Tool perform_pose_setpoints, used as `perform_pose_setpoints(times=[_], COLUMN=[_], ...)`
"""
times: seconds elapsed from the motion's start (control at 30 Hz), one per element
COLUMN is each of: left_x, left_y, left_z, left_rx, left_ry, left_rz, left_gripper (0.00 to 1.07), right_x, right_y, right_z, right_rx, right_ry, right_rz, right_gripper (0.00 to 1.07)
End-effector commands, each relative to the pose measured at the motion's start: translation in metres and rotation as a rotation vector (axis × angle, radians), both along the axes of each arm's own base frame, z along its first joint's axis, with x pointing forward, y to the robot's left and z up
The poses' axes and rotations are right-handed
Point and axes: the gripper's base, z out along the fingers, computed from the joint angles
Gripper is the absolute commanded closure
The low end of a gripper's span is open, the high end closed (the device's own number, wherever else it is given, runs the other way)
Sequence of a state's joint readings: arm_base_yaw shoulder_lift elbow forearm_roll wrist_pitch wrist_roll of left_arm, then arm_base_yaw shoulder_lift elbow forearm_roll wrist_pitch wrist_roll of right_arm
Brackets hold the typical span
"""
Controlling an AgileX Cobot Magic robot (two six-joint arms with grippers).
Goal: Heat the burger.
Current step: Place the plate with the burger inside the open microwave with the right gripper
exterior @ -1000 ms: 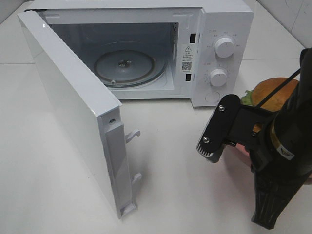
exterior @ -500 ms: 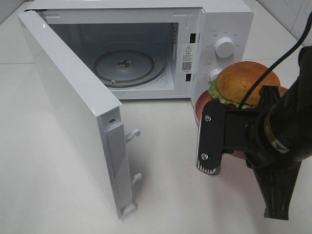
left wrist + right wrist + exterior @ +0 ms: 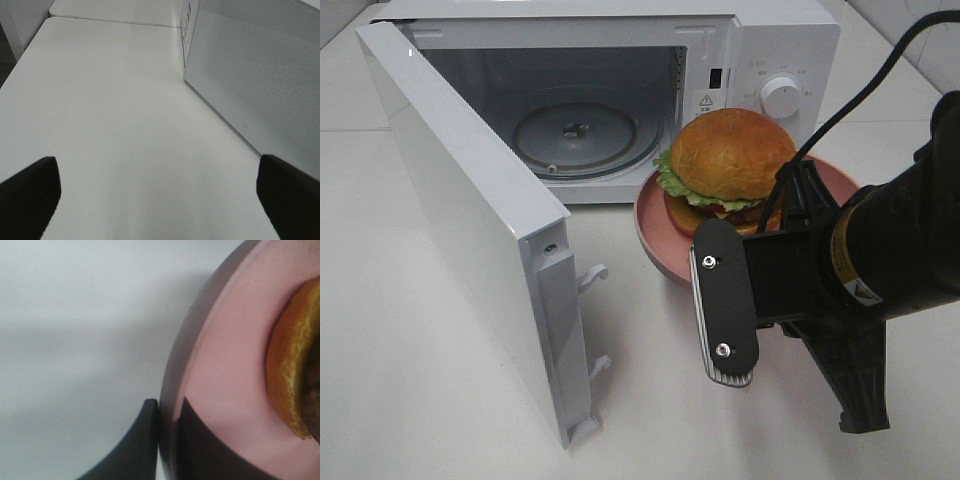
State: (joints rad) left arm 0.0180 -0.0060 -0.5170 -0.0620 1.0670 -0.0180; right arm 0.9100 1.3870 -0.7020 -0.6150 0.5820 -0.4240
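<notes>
The plate is facing the control knob's panel. Next, my right gripper moves the plate across toward the door, in line with the cavity, before it goes in.
The burger, with its golden bun and green lettuce, sits on a round pink plate. The plate is held up in the air just in front of the open microwave, right of its cavity. My right gripper is shut on the plate's near right rim. In the right wrist view the right gripper pinches the plate's edge, and the burger's bun shows beside it. The left gripper is open with nothing between its fingers, high above the table, out of the fixed camera's view.
The microwave door swings far out to the left over the white table. A glass turntable lies inside the cavity. The control knob is on the microwave's right panel.
The right gripper has lifted the plate with the burger and carried it left, from the table's right side to a spot in front of the microwave. The left gripper has stayed open.
</notes>
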Motion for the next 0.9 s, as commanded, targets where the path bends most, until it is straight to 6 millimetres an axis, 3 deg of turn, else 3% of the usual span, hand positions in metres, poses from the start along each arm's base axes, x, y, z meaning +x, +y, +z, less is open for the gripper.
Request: perform_pose_setpoints(times=[0.03,0.23,0.53,0.9], left_x=[-0.003,-0.003,-0.003,-0.003], left_y=[0.0,0.0,0.0,0.0], left_z=[0.0,0.0,0.0,0.0], left_rx=[-0.002,-0.002,-0.002,-0.002], left_ry=[-0.013,-0.013,-0.013,-0.013], left_rz=[-0.003,-0.003,-0.003,-0.003], left_gripper=[0.06,0.06,0.06,0.06], right_x=[0.002,0.01,0.032,0.042], right_y=[0.007,0.005,-0.013,-0.027], right_z=[0.007,0.009,0.011,0.01], right_rx=[0.02,0.059,0.082,0.046], right_ry=[-0.073,-0.092,-0.109,-0.122], right_rz=[0.14,0.202,0.254,0.344], right_gripper=[1.04,1.04,1.04,1.04])
